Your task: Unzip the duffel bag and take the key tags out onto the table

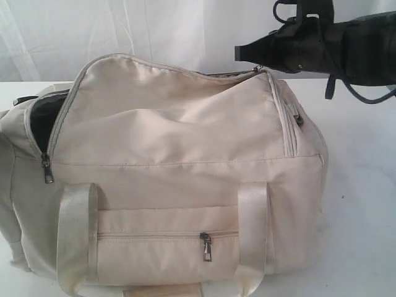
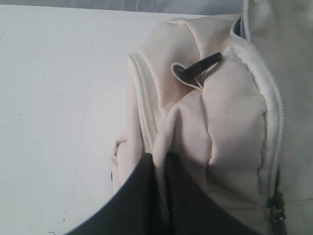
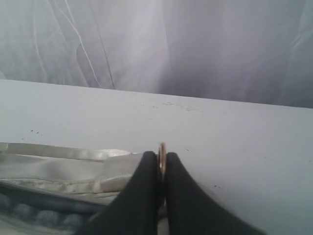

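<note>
My left gripper should hold the bag's top edge (image 1: 210, 75) steady while my right gripper pulls, because that top edge sags (image 1: 230, 75) beside the zipper pull, far from my left gripper's hold.
The cream duffel bag (image 1: 179, 154) fills the exterior view, standing on the white table (image 1: 365, 204). Its top zip gapes at the left end, where dark lining (image 1: 46, 117) shows above a hanging pull (image 1: 46, 168). My right gripper (image 1: 244, 54) is at the bag's top right corner, shut on a metal zipper pull (image 3: 161, 155) that sticks up edge-on between its black fingers (image 3: 142, 196). My left gripper (image 2: 160, 157) is shut on a fold of the bag's end fabric (image 2: 215, 122); the exterior view does not show it. The key tags are hidden.
Shiny webbing handles (image 1: 77, 235) hang down the front beside the shut front pocket's zip pull (image 1: 205, 246). A black loop (image 2: 200, 66) sits on the bag's end. A white curtain (image 3: 195, 49) backs the table. Bare tabletop (image 2: 58, 98) lies beside the bag's end.
</note>
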`<control>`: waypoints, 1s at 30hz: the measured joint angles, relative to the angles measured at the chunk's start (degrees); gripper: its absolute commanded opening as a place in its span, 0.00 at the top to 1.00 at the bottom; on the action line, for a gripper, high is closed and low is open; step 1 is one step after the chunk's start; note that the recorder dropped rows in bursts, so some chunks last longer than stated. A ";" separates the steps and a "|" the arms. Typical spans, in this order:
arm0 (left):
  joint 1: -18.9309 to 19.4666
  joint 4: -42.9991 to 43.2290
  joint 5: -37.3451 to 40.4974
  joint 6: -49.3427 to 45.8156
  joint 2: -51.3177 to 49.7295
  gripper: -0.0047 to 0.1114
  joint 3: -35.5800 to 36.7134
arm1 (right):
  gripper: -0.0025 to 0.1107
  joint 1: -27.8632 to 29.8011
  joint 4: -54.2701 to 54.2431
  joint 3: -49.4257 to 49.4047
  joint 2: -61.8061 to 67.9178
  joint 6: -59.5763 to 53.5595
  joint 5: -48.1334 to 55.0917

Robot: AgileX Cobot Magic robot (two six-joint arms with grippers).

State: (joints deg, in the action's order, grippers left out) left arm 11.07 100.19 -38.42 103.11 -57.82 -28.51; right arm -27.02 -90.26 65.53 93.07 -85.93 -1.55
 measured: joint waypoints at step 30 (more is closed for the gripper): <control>-0.22 0.00 2.13 1.48 0.00 0.96 0.00 | 0.98 2.48 0.43 6.85 5.08 -3.36 -1.41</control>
State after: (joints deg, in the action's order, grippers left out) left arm 10.84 100.19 -36.30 104.59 -57.82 -28.51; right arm -24.54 -89.82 72.38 98.15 -89.28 -2.96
